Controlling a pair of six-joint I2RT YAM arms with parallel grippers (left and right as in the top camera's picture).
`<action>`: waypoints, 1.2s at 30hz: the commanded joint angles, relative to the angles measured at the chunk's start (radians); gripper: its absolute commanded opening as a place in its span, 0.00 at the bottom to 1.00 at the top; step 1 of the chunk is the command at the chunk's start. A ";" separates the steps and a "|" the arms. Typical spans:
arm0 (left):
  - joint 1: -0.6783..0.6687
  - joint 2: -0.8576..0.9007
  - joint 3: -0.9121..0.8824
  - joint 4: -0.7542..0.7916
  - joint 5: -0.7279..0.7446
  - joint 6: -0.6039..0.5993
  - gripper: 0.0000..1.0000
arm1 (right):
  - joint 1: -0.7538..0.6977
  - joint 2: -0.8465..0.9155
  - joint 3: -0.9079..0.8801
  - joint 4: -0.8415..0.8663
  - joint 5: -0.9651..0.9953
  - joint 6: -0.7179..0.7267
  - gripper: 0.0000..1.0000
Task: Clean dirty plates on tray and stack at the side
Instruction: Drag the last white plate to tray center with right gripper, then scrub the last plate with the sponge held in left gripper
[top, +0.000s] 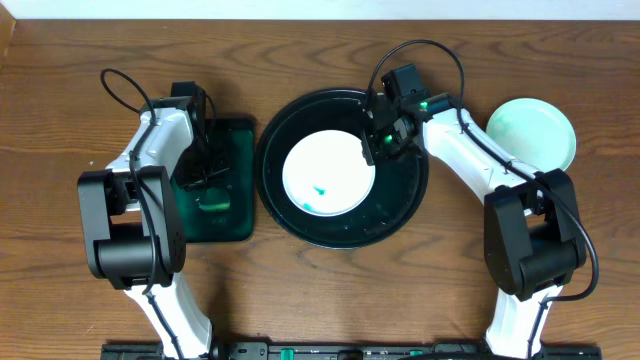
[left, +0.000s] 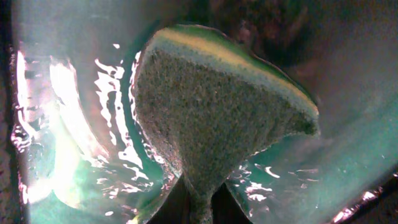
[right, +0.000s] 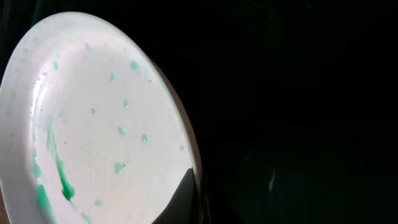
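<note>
My right gripper is holding the white plate, and green smears (top: 320, 190) are still on it, so this gripper should keep its rim (top: 374, 174) steady on the black tray while my left gripper wipes with the sponge.
A white plate (top: 325, 170) with green smears lies on the large round black tray (top: 300, 225). My right gripper (top: 377, 146) is at the plate's right rim. In the right wrist view one finger lies on the white plate (right: 99, 118) just inside its rim, and the right gripper (right: 198, 199) straddles the rim over the black tray (right: 298, 124). A mint-turquoise plate (top: 532, 133) sits on the table to the right; any plate under it is hidden. My left gripper (top: 200, 178) is shut on a sponge (left: 211, 106), seen between its jaws (left: 199, 193).
A dark green rectangular tray (top: 235, 225) with wet, shiny liquid lies left of the black tray, under the left gripper; it fills the left wrist view (left: 348, 143). The table is brown wood.
</note>
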 joint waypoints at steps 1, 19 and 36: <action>0.005 0.044 -0.011 -0.002 -0.007 0.021 0.07 | -0.005 0.004 -0.005 -0.003 0.000 0.011 0.01; -0.227 -0.314 0.021 -0.078 0.192 0.020 0.07 | -0.015 0.117 -0.005 0.066 0.161 0.046 0.01; -0.481 0.073 0.021 0.255 0.228 -0.324 0.07 | -0.014 0.135 -0.005 0.056 0.159 0.045 0.01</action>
